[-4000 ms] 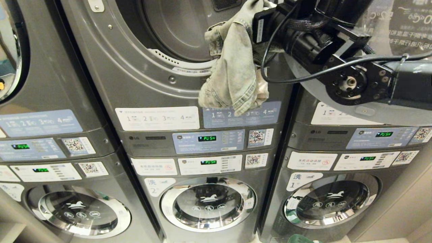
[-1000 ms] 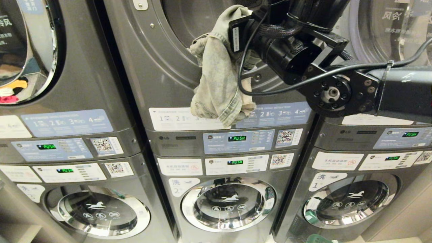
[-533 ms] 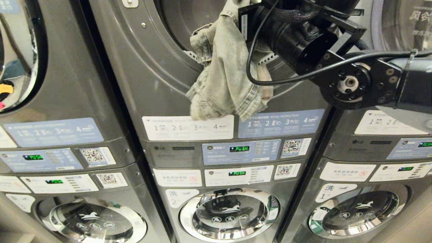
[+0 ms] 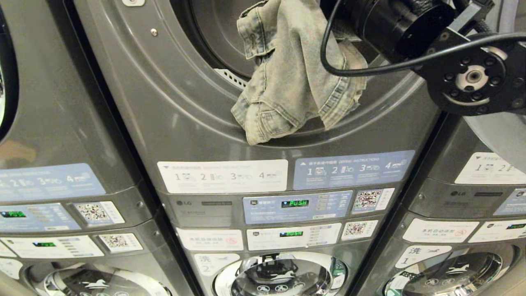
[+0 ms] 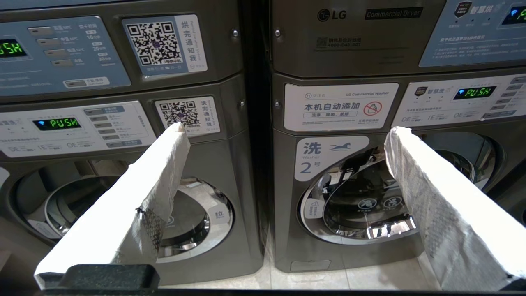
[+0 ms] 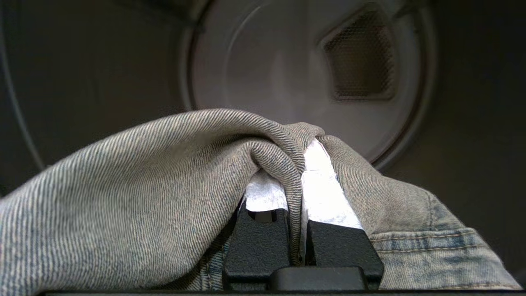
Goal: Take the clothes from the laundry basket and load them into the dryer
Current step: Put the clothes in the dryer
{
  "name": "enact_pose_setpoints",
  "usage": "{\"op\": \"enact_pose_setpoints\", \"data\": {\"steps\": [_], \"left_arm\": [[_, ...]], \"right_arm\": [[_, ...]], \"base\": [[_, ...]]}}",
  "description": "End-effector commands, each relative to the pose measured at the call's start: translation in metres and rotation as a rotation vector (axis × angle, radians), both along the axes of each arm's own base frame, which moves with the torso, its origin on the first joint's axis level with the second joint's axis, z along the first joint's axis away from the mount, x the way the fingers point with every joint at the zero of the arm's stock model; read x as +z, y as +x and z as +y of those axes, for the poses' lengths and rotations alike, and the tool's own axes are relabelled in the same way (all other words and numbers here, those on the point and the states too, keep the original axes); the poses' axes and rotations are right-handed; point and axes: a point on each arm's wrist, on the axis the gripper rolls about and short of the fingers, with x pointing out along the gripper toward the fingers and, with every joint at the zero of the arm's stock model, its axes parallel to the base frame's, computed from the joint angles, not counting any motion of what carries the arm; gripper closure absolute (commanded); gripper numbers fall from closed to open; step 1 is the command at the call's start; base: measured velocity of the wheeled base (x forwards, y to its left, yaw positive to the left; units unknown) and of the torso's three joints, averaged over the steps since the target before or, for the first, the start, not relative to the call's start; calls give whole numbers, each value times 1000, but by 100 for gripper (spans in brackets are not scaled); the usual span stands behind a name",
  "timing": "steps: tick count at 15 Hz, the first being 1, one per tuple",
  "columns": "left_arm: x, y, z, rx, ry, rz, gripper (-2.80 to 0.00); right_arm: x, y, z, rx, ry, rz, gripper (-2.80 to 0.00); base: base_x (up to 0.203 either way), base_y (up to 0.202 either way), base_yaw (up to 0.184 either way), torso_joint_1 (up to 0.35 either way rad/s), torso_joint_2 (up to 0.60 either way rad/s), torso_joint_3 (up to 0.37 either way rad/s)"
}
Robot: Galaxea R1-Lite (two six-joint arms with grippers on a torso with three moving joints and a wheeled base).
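Note:
The denim garment's lower end (image 4: 268,129) is hanging outside over the dryer's lower rim. Next, I lift it with my right gripper and move it farther into the drum (image 4: 224,37) before I let go.
A faded denim garment (image 4: 294,78) hangs from my right gripper and drapes over the lower rim of the middle dryer's round opening (image 4: 213,45). In the head view the right arm (image 4: 464,74) reaches in from the right, and its fingers are hidden behind the cloth. In the right wrist view the right gripper (image 6: 302,164) is shut on a fold of the denim (image 6: 135,189), facing the dryer drum's back wall (image 6: 283,70). My left gripper (image 5: 287,128) stands open and holds nothing, low down facing the washers. The laundry basket is out of view.
Stacked grey machines stand to the left (image 4: 61,123) and right (image 4: 472,197) of the middle one. The dryer's open door (image 4: 499,137) juts out under my right arm. Control panels (image 4: 296,205) and a washer door (image 4: 279,277) sit below the opening. Tiled floor (image 5: 349,279) lies before the washers.
The whole head view has shifted, with the machines sliding down and growing larger. The right arm has carried the denim up from in front of the label strip onto the rim of the dryer opening.

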Motion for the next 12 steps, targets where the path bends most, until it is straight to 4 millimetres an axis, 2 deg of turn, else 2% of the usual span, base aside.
{"op": "enact_pose_setpoints", "data": {"steps": [1,7,10,12], "left_arm": [[0,0,0,1,0,1,-280],[0,0,0,1,1,0,-280],[0,0,0,0,3,1,-280],[0,0,0,1,3,1,-280]], "right_arm": [[18,-16,-13,-1,34,-43,0],[39,-33,-28,-84,63,-232,0],[22,-14,-15,-146,74,-177,0],[0,8,0,-137,59,-121,0]], "base": [[0,0,0,0,0,0],[0,0,0,0,0,0],[0,0,0,0,0,0],[0,0,0,0,0,0]]}}
